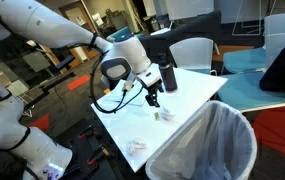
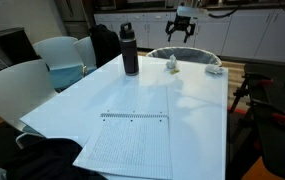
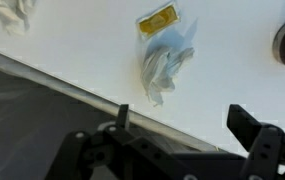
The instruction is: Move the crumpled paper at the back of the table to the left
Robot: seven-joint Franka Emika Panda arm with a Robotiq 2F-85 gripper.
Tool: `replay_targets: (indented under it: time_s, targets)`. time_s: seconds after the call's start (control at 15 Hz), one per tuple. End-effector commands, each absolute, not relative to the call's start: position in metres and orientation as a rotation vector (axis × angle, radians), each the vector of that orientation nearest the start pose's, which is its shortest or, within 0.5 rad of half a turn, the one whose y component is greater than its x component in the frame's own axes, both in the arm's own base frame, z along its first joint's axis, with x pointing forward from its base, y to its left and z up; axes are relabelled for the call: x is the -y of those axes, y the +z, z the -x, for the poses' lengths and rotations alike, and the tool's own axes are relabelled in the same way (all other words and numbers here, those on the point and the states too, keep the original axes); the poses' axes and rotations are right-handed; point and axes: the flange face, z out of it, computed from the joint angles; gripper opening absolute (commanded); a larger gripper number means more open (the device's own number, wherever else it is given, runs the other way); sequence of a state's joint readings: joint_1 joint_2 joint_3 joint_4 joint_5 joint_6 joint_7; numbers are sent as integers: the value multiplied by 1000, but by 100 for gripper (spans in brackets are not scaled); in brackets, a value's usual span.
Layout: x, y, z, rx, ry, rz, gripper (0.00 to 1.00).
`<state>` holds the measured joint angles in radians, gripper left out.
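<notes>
The small white crumpled paper is bunched together by tight creases, so it will stay scrunched with its flap sticking out when I pick it up and carry it.
The small white crumpled paper lies on the white table, near its edge, with a tiny yellowish scrap just beyond it. It shows in both exterior views. My gripper is open and empty. It hangs above the table edge, a little short of the paper and apart from it. In both exterior views the gripper hovers above the table, showing on the bin side of the paper in the second but on the side away from the bin in the first.
A black bottle stands near the gripper. A larger, looser crumpled paper lies further along the edge. A bin with a clear liner stands against that edge. A lined notebook lies at the opposite end. Chairs surround the table.
</notes>
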<state>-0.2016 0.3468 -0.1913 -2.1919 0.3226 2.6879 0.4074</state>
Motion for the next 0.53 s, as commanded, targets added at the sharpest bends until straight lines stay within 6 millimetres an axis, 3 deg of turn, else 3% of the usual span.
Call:
replay_targets:
  time_s: [0.0, 0.47]
  targets:
    - [241, 202, -550, -1661, -217, 2561, 100]
    - [243, 153, -569, -1743, -117, 2537, 97]
